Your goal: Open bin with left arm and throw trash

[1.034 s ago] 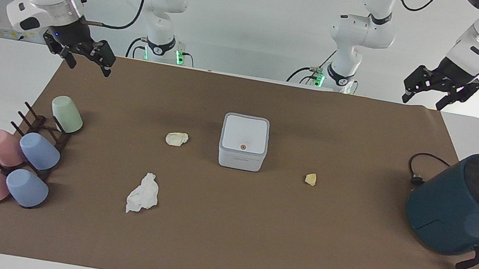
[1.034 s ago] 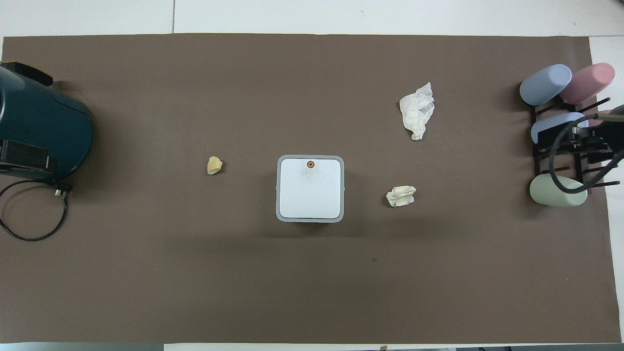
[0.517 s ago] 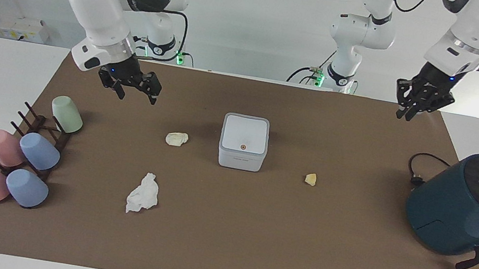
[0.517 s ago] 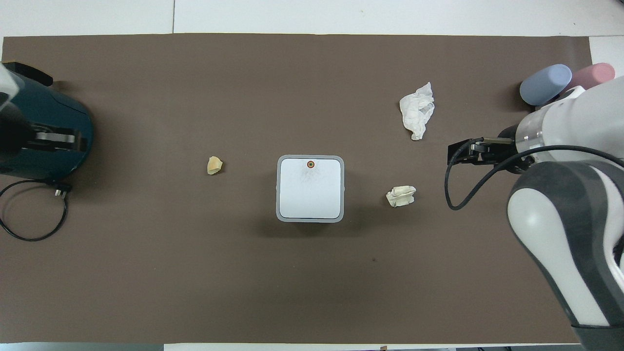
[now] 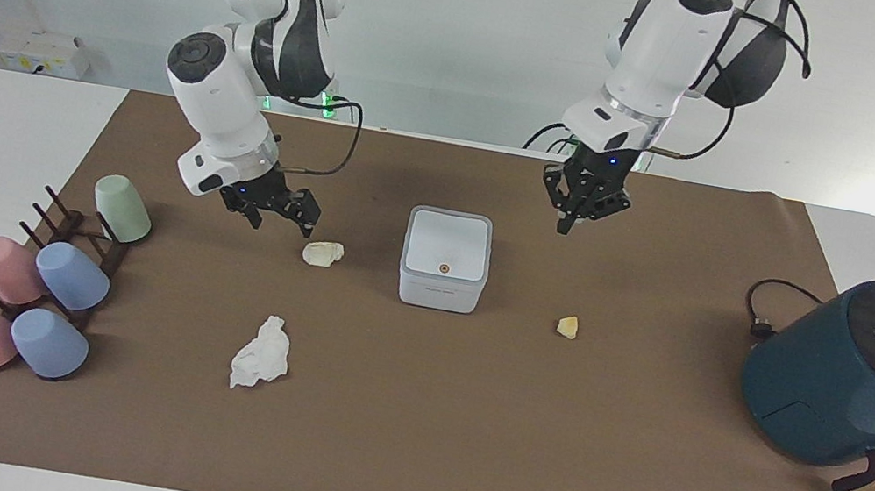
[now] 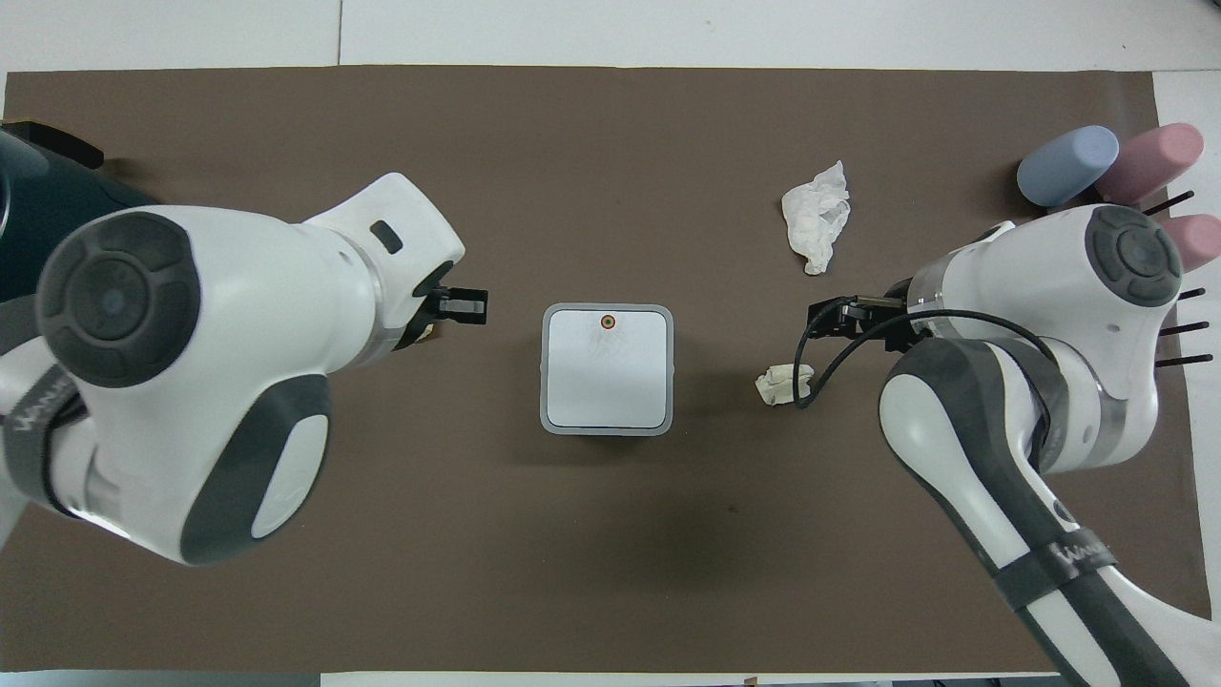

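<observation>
The white bin's lid is closed and blocks the cream paper wad from going in. Next, my left gripper turns back to the bin and opens it first.
The white bin stands mid-mat with its lid shut and the orange dot on top; it also shows in the overhead view. The cream paper wad lies beside it toward the right arm's end. The white tissue wad lies farther from the robots. The yellow lump lies toward the left arm's end and is hidden under the left arm in the overhead view. My right gripper is open, low beside the cream wad. My left gripper is shut, raised over the mat beside the bin.
A dark teal round appliance with a black cord stands at the left arm's end. Several pastel cups on a dark rack lie at the right arm's end. A brown mat covers the table.
Both arms have swung in from the table's ends. The right gripper has dropped to beside the cream wad. The left gripper has closed and come in beside the bin.
</observation>
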Controlling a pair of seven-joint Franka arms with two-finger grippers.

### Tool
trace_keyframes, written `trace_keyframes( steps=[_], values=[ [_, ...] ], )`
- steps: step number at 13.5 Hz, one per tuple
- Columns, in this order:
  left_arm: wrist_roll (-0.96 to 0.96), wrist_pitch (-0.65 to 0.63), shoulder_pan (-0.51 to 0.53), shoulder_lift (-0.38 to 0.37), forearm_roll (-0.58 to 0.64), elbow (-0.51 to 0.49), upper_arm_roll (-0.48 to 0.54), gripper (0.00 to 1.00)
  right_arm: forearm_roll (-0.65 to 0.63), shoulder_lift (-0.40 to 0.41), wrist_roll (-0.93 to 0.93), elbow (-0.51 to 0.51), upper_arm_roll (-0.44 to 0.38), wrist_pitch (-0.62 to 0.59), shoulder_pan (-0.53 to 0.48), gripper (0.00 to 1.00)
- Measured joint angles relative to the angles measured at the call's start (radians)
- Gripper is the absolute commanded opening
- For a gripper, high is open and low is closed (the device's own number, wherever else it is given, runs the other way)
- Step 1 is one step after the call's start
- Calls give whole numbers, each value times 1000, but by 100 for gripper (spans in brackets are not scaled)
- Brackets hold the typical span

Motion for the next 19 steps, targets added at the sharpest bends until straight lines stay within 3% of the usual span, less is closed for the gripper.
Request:
trace_keyframes(
  steps=[6, 12, 15, 19],
  values=[
    [-55, 234, -130, 197, 0, -2, -2, 0, 66, 10, 5, -93, -1, 101, 36, 100],
    [-59, 311, -161, 265, 1, 0, -1, 0, 74, 55, 6, -112, -1, 158, 69, 85],
    [-58, 258, -167, 263, 1, 16, 2, 0, 74, 80, 9, -113, -1, 180, 83, 85],
    [-53, 16, -168, 180, 1, 28, 9, 0, 74, 81, 9, -117, -3, 180, 82, 83]
  ],
)
